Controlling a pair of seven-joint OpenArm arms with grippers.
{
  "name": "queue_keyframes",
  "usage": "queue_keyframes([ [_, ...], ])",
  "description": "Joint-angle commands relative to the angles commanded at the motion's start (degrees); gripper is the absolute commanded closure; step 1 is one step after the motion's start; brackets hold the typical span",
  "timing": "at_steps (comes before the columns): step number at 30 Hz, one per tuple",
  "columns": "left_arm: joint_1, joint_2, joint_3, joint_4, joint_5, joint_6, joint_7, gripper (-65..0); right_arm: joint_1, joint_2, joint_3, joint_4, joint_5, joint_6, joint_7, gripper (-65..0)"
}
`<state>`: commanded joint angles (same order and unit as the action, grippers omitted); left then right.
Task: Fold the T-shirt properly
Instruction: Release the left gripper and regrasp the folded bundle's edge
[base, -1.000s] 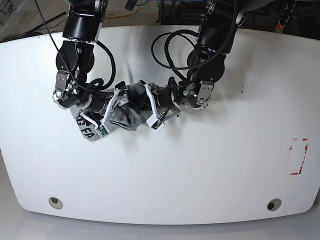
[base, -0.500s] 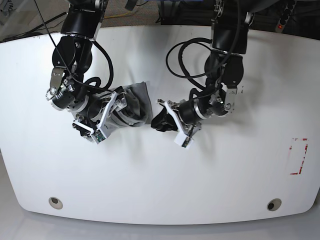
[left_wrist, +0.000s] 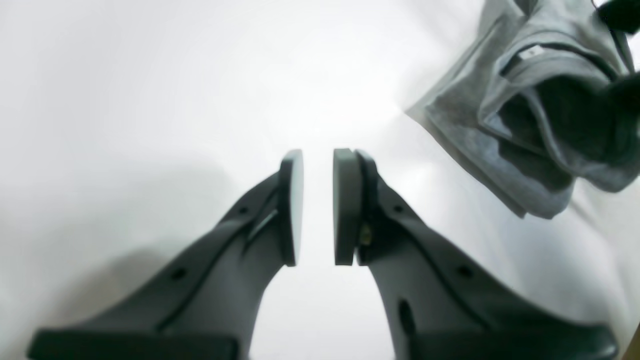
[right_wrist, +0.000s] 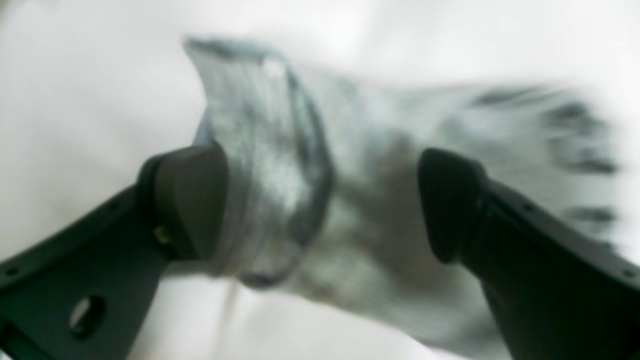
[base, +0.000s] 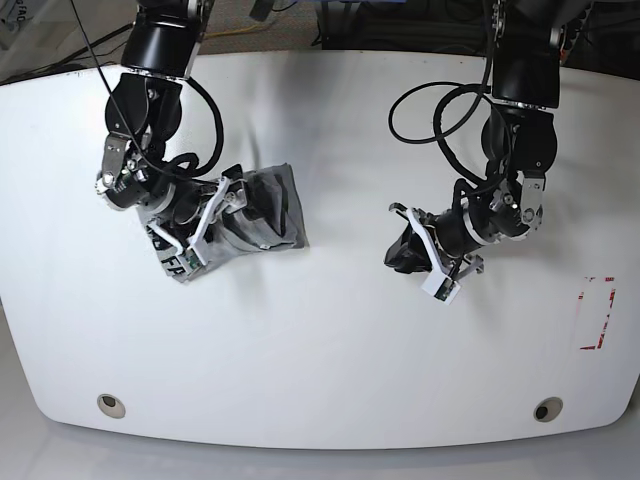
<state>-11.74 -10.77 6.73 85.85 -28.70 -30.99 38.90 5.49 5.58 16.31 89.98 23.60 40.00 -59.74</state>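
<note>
One end of the bundle shows dark marks (base: 172, 262). I should expect to see black letters on the grey T-shirt (base: 262, 214) when I turn the bundle.
The grey T-shirt (base: 262, 212) lies as a small folded bundle on the white table (base: 320, 340), left of the middle. In the right wrist view the T-shirt (right_wrist: 360, 210) is blurred and sits between the widely spread fingers of my right gripper (right_wrist: 320, 200), which is open around it. In the base view that right gripper (base: 197, 236) rests at the bundle's left end. My left gripper (base: 426, 262) hovers well to the right of the shirt. Its pads (left_wrist: 345, 205) stand a narrow gap apart with nothing between them, and the T-shirt (left_wrist: 530, 115) shows at the upper right of that view.
A red-outlined rectangle (base: 597, 312) is marked near the table's right edge. Two round holes (base: 111, 405) (base: 547, 409) sit near the front edge. Black cables (base: 440, 110) loop above the table beside the arm on the base view's right.
My left gripper has let go of the shirt and moved off to the right, empty. The right gripper has stayed at the bundle, which has settled flatter on the table.
</note>
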Motion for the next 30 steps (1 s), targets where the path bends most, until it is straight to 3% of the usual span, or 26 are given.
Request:
queue_keyframes([
  [4,-0.09,0.09,3.96,0.62,0.00,0.00,0.00,-8.6,0.53,0.18,-2.73,-4.31,0.26,0.00,1.76,-57.4],
  [10,-0.53,1.14,10.29,2.11,0.09,0.00,-0.26,-8.6,1.23,0.88,-0.70,7.03,0.26,0.00,-2.73,-57.4],
  [15,-1.85,4.04,16.18,2.20,0.35,0.09,-0.09,-8.6,7.56,4.92,5.27,7.21,-0.18,0.00,-5.63,-57.4],
  [19,-2.37,8.00,20.92,2.20,4.75,0.09,-0.09,-8.6,14.42,9.93,6.24,-3.34,-0.26,0.00,-5.19,-57.4],
  [23,-2.02,12.04,25.14,2.29,9.41,0.09,-0.09,-8.6,18.99,14.07,5.45,-16.18,-0.26,0.00,3.08,-54.4],
  [26,-1.76,14.24,27.34,2.20,11.96,0.09,-0.09,-8.6,23.12,17.32,-0.35,-28.40,-0.88,0.00,12.92,-41.4],
  [30,0.26,16.09,27.96,0.88,14.15,0.09,-0.26,-8.6,26.81,19.08,-7.74,-39.82,-4.04,0.00,23.03,-30.9],
])
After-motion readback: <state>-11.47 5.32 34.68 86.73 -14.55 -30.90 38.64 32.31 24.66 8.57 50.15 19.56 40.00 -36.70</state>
